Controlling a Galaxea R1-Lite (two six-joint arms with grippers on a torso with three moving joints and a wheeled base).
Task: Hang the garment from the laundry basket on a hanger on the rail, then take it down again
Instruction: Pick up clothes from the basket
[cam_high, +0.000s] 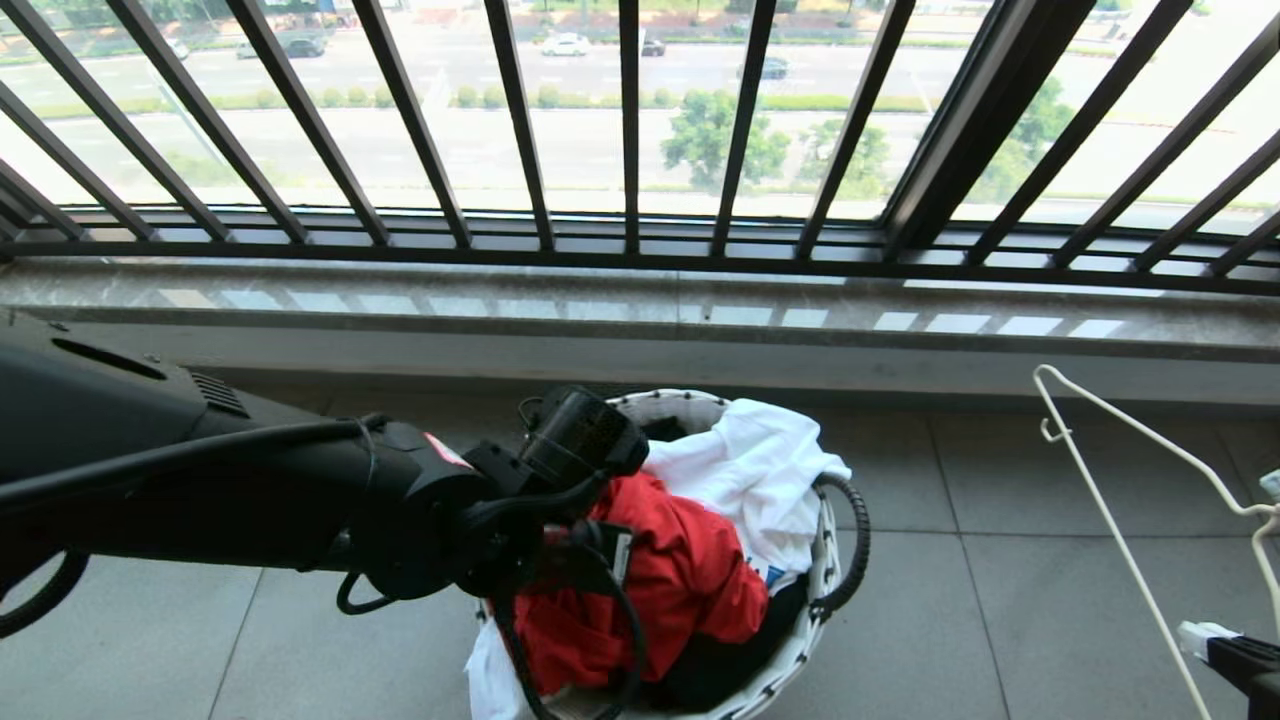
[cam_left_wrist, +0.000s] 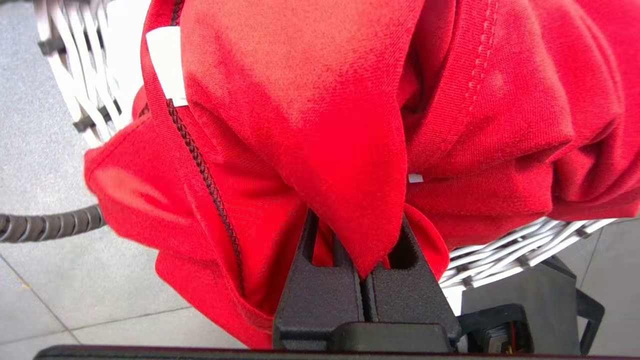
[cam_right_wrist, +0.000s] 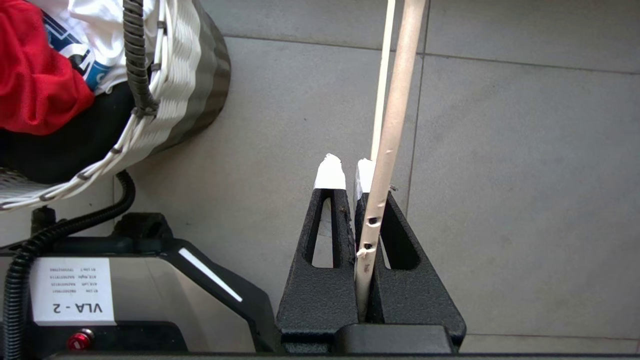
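Observation:
My left gripper grips a loose fold of the red garment (cam_left_wrist: 360, 231) beside its seamed edge (cam_left_wrist: 208, 180), so I should open, move back and get my fingers around that edge.
The red garment (cam_high: 680, 570) lies bunched in the round white-rimmed laundry basket (cam_high: 700, 400) on the tiled floor. My left gripper (cam_high: 590, 545) reaches down into the basket and is shut on a fold of the garment (cam_left_wrist: 325, 100); in the left wrist view the cloth drapes over the gripper (cam_left_wrist: 357, 225) and hides its tips. A white neck label (cam_left_wrist: 167, 65) shows. At the lower right, my right gripper (cam_high: 1235, 650) is shut on the thin cream hanger (cam_high: 1120, 520), whose wire (cam_right_wrist: 392, 100) runs between the gripper's (cam_right_wrist: 346, 172) white-tipped fingers. The rail is out of view.
A white garment (cam_high: 750, 470) and a black one (cam_high: 720, 670) share the basket (cam_right_wrist: 185, 65). Behind it run a stone sill (cam_high: 640, 300) and the black barred balcony railing (cam_high: 630, 130). My base (cam_right_wrist: 150, 280) stands close beside the basket. Grey floor tiles (cam_high: 1000, 560) lie to the right.

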